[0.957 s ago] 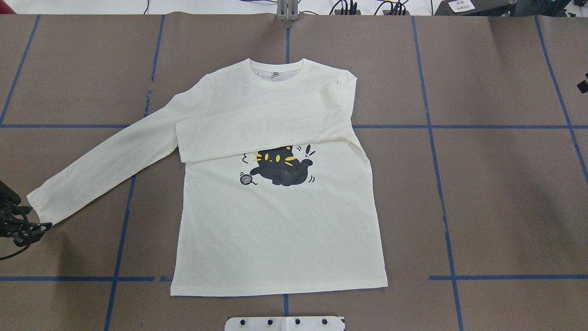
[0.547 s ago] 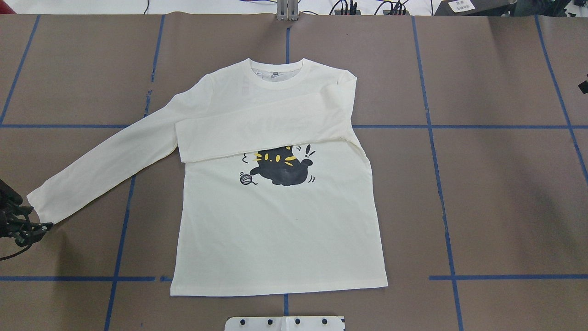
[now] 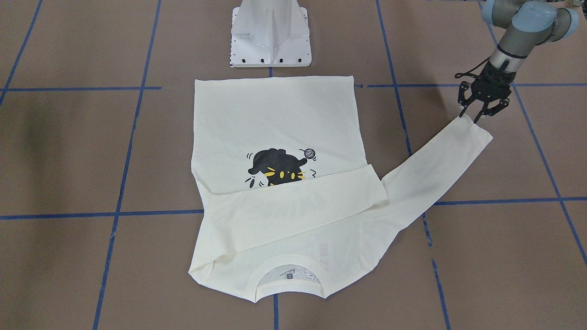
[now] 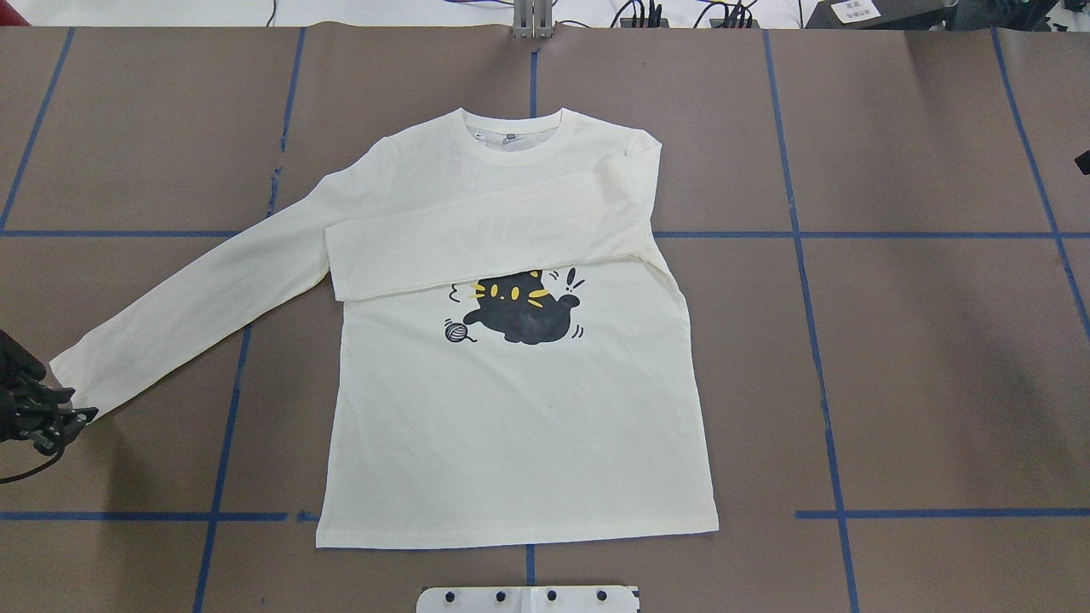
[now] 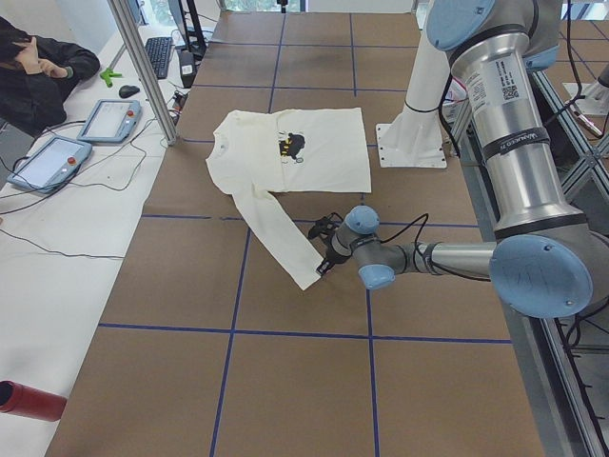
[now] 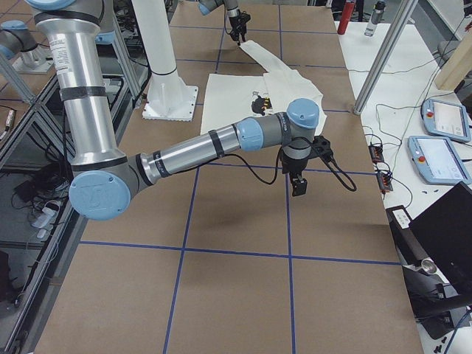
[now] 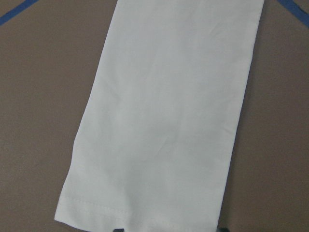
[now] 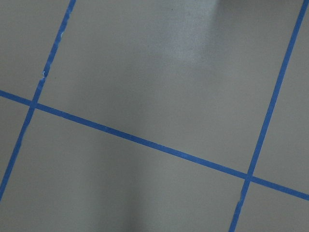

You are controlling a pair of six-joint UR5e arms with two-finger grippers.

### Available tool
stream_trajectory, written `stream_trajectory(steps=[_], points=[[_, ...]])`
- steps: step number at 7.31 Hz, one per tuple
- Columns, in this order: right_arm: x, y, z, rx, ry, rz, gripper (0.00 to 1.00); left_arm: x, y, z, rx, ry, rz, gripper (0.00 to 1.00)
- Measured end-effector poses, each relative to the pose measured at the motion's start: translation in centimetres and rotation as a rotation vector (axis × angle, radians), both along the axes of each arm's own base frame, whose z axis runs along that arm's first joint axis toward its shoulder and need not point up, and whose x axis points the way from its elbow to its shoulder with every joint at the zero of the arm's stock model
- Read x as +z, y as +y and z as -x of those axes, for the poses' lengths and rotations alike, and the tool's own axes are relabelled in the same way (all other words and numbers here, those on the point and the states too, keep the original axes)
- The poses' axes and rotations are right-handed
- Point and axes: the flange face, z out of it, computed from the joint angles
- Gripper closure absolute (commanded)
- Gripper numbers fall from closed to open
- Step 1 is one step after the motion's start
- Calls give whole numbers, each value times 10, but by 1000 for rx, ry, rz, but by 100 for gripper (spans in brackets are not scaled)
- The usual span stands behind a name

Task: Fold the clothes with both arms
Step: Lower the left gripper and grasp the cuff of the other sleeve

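Observation:
The sleeve's edge at the cuff [image 3: 462, 115] is right up against the end of my left gripper's finger, so next I open wider, past that edge [image 3: 456, 114], before I pinch and fold the sleeve.
The cream long-sleeved shirt [image 4: 511, 426] lies flat and face up, with the black cat print [image 4: 521, 313] showing. One sleeve [image 4: 485, 247] is folded across the chest. The other sleeve [image 4: 196, 298] stretches out over the table. My left gripper [image 3: 469, 117] is open at that sleeve's cuff [image 3: 474, 130], one finger over the middle of the cuff's end and the other just off one corner. In the left wrist view the cuff [image 7: 145, 212] fills the bottom, with only the fingertips [image 7: 119, 230] peeking in. My right gripper [image 6: 299, 184] hangs over bare table well away from the shirt; I cannot tell whether it is open or shut.
Brown table covering [image 4: 937, 358] with blue tape grid lines [image 4: 817, 358]. The white arm pedestal [image 3: 270, 34] stands beyond the shirt's hem. Tablets [image 6: 439, 158], cables and a person [image 5: 33, 71] are at a side bench past the table's far edge.
The left gripper has crept a little closer onto the cuff's end. The dark bit of the right gripper at the overhead view's right edge has slid further out.

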Motion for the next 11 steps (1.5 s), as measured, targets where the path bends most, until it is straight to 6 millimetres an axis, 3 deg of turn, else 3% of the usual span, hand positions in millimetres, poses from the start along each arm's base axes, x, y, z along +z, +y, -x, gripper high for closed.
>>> stream_trajectory(steps=[1, 2, 3, 4, 11], points=[[0, 0, 0, 1, 0, -1, 0, 1, 0, -1, 0, -1, 1, 99], [0, 0, -1, 1, 0, -1, 0, 1, -1, -1, -1, -1, 1, 83], [0, 0, -1, 2, 0, -1, 0, 1, -1, -2, -1, 0, 0, 36], [-1, 0, -1, 3, 0, -1, 0, 0, -1, -2, 0, 3, -1, 27], [2, 1, -2, 5, 0, 5, 0, -1, -3, -4, 2, 6, -5, 26]])
